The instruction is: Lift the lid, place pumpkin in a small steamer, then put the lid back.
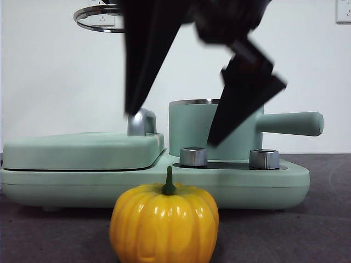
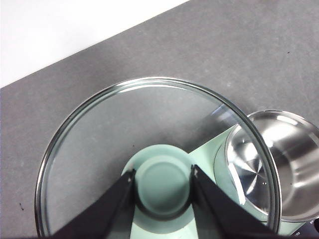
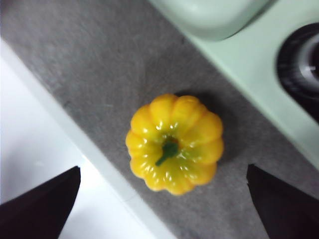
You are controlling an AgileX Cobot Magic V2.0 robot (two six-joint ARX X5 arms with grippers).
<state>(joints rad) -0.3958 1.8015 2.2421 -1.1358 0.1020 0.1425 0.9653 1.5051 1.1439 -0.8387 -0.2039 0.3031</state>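
The small steamer has tall, straight sides (image 1: 190, 129), so the squat pumpkin (image 1: 164, 222) should sit fully below the steamer's rim, stem and all, when I lower it in.
The pumpkin (image 1: 164, 224) stands upright on the dark table in front of the appliance; it also shows in the right wrist view (image 3: 174, 143). My right gripper (image 1: 174, 127) hangs above it, open and empty, with a jaw on each side (image 3: 163, 170). The small saucepan (image 1: 214, 129) stands uncovered on the appliance, its handle (image 1: 290, 123) pointing right; its steel inside shows in the left wrist view (image 2: 279, 164). My left gripper (image 2: 162, 174) is shut on the knob (image 2: 162, 185) of the lid (image 2: 99, 134). The lid (image 1: 101, 16) is held high up, to the left of the saucepan.
The wide mint-green appliance base (image 1: 274, 186) carries two silver knobs (image 1: 193, 156) (image 1: 264, 159) and a flat rectangular cover (image 1: 82, 150) on its left half. A steel handle (image 1: 141, 121) sits on the cover's right end. The table's edge (image 3: 99, 164) runs close beside the pumpkin.
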